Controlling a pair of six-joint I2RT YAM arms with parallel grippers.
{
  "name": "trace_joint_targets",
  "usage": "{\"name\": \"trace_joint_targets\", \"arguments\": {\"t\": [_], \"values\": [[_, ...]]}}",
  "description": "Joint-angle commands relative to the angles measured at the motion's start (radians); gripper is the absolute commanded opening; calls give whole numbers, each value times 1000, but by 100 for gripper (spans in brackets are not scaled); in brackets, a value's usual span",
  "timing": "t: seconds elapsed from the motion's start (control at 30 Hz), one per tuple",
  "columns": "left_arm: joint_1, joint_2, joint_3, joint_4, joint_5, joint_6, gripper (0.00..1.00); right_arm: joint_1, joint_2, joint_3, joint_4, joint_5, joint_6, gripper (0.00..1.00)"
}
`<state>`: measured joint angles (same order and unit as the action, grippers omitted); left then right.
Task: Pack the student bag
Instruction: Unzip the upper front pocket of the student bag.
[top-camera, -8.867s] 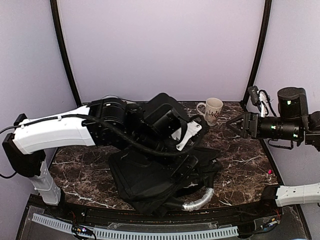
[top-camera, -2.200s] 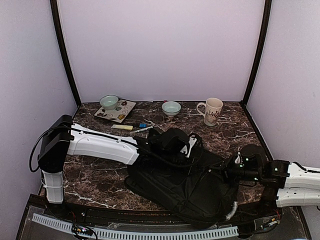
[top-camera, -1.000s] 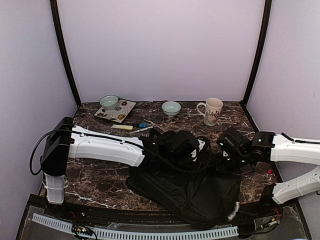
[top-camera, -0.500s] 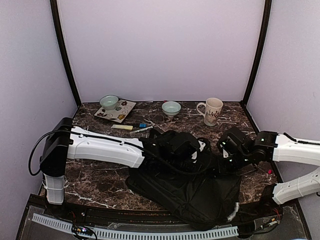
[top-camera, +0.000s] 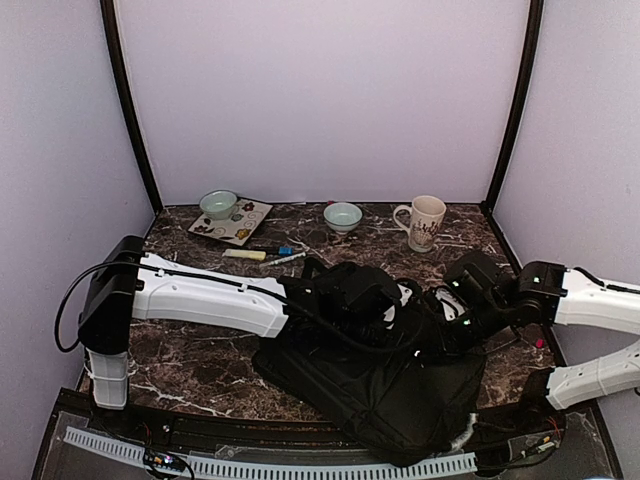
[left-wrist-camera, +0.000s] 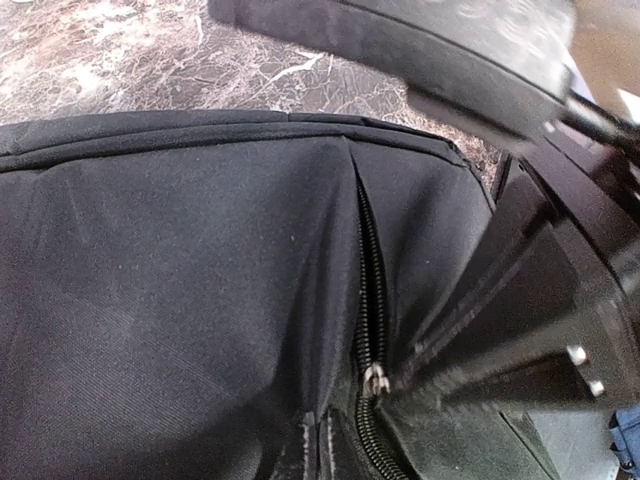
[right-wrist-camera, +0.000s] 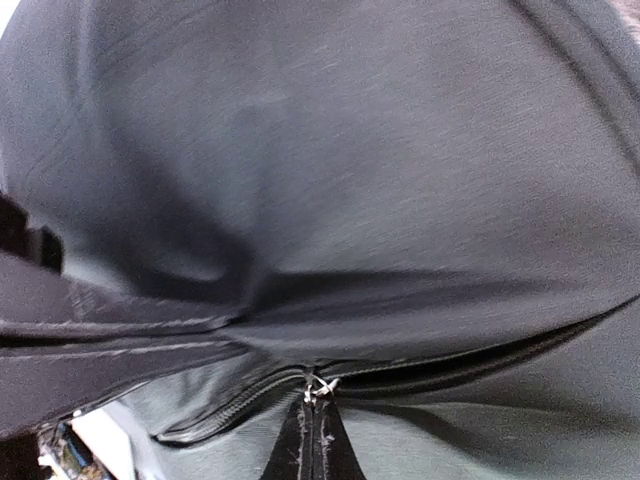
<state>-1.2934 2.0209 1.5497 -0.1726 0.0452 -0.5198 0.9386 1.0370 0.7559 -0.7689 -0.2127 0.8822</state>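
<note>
A fabric fold (right-wrist-camera: 272, 322) beside the zipper is pinched in my left gripper, so my right gripper should keep pulling the metal pull along the zipper's closed teeth (right-wrist-camera: 228, 408) until it gets past that fold.
The black student bag (top-camera: 380, 390) lies flat at the table's near middle. My left gripper (top-camera: 398, 318) presses down on its upper edge; in the left wrist view its fingertips (left-wrist-camera: 316, 445) are shut, pinching a fold of bag fabric (left-wrist-camera: 200, 280) beside the zipper (left-wrist-camera: 371, 290). From the right, my right gripper (top-camera: 425, 333) reaches in and is shut (right-wrist-camera: 313, 440) on the metal zipper pull (right-wrist-camera: 320, 385). The same pull (left-wrist-camera: 375, 379) shows in the left wrist view. In the right wrist view, a stretch of zipper (right-wrist-camera: 200, 415) right of the pull gapes open. What the bag holds is hidden.
At the back stand a patterned mug (top-camera: 427, 222), a pale green bowl (top-camera: 343, 215), and a decorated plate (top-camera: 240, 228) carrying another bowl (top-camera: 218, 203). Markers (top-camera: 265, 253) lie behind the left arm. A small pink item (top-camera: 540, 343) sits near the right edge.
My right gripper has moved left and slightly nearer, down onto the bag, drawing close to the left gripper. The left arm has come down onto the bag.
</note>
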Motion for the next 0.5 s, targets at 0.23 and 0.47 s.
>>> {"name": "trace_joint_targets", "arguments": {"t": [0.23, 0.47], "values": [[-2, -45, 31, 65, 41, -5, 0, 80, -29, 9, 185, -190, 85, 0], [-2, -45, 26, 65, 49, 4, 0, 100, -36, 43, 181, -210, 80, 0]]}}
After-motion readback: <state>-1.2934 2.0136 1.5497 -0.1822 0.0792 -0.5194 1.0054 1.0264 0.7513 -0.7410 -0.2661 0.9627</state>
